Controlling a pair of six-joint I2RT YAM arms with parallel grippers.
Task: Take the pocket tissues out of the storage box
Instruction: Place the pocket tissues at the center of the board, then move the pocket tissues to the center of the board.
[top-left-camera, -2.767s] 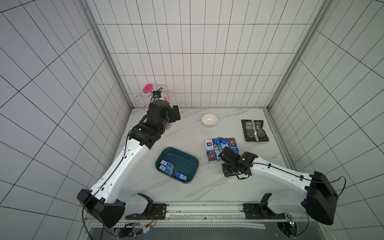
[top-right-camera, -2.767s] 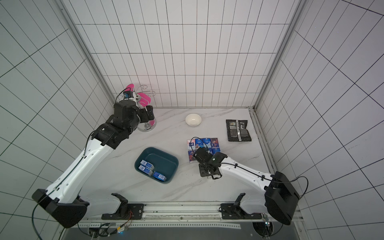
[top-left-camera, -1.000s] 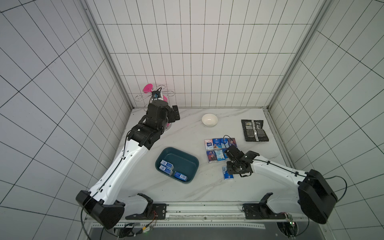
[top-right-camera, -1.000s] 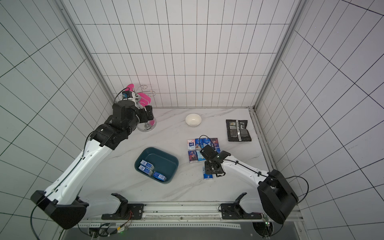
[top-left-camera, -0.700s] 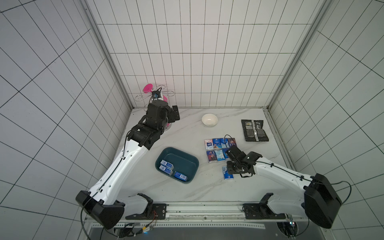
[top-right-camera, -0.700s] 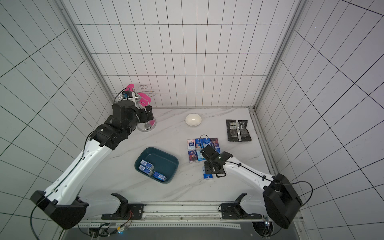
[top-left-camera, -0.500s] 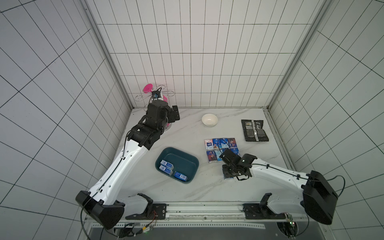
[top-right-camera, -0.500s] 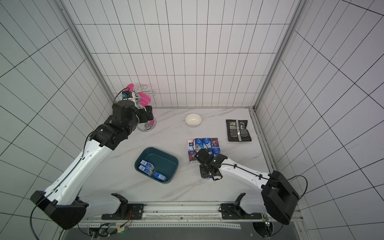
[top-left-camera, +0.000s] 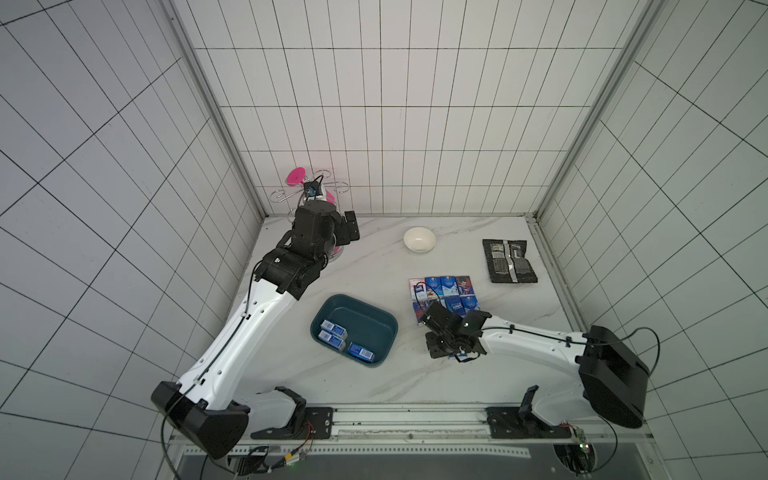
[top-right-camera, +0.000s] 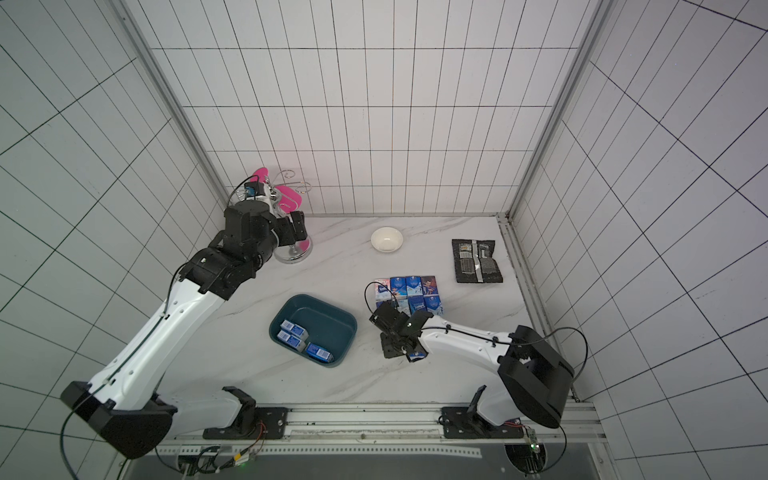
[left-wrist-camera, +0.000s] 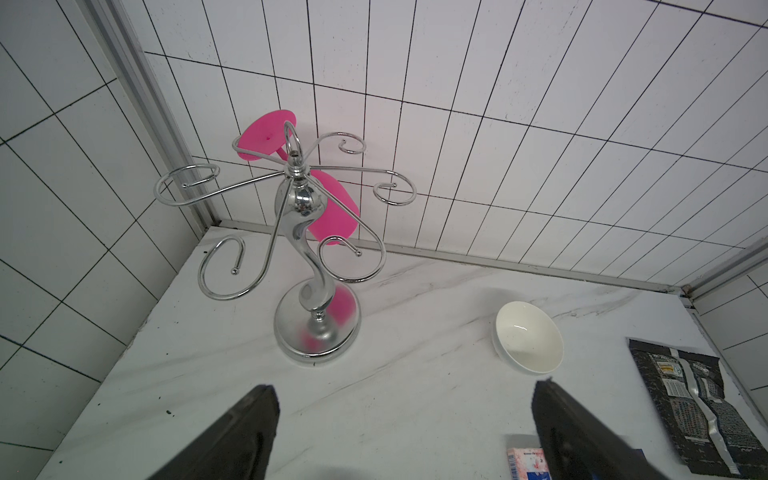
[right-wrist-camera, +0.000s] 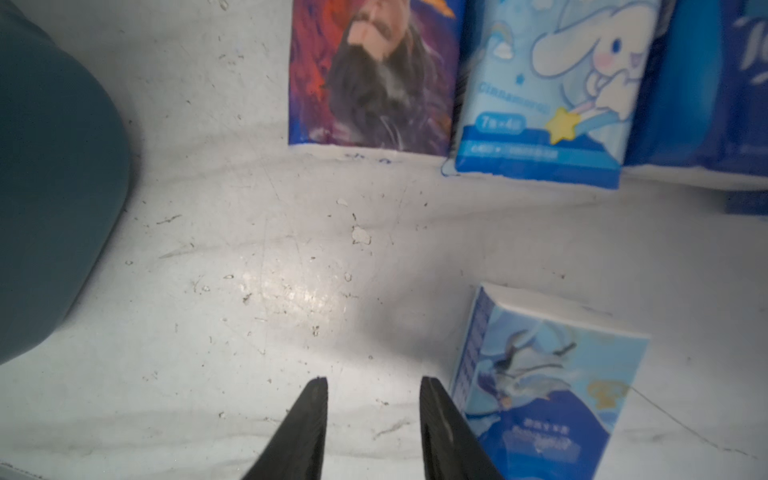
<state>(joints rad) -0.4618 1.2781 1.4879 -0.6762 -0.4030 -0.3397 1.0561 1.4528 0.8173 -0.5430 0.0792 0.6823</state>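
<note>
The loose pack (right-wrist-camera: 552, 388) is crooked and away from the rows, so I should first push the loose pack straight and close to the rows with my right gripper.
The storage box (top-left-camera: 365, 314) (top-right-camera: 322, 318), a dark teal tray, lies mid-table with three blue pocket tissues (top-left-camera: 332, 330) (top-right-camera: 319, 352) along its near-left side. Several more pocket tissues (top-left-camera: 444, 291) (top-right-camera: 409, 291) lie in rows on the table right of it. My right gripper (top-left-camera: 440, 351) (top-right-camera: 392, 351) (right-wrist-camera: 372, 382) points down at bare table between box and loose pack, in front of the rows, open and empty. One loose light-blue pack (right-wrist-camera: 548, 382) (top-right-camera: 415, 356) lies just beside one finger. My left gripper (top-left-camera: 349, 226) (left-wrist-camera: 405, 386) hovers open and empty at the far left.
A white bowl (top-left-camera: 419, 240) (left-wrist-camera: 528, 336) and a flat black foil packet (top-left-camera: 509, 261) lie at the back right. A chrome hook stand (left-wrist-camera: 311, 257) (top-right-camera: 291, 253) with a pink glass stands in the far-left corner, just beyond the left gripper. Tiled walls close in three sides.
The right gripper has drawn back from the rows of packs toward the front and left, ending beside the loose pack. The left arm has not moved.
</note>
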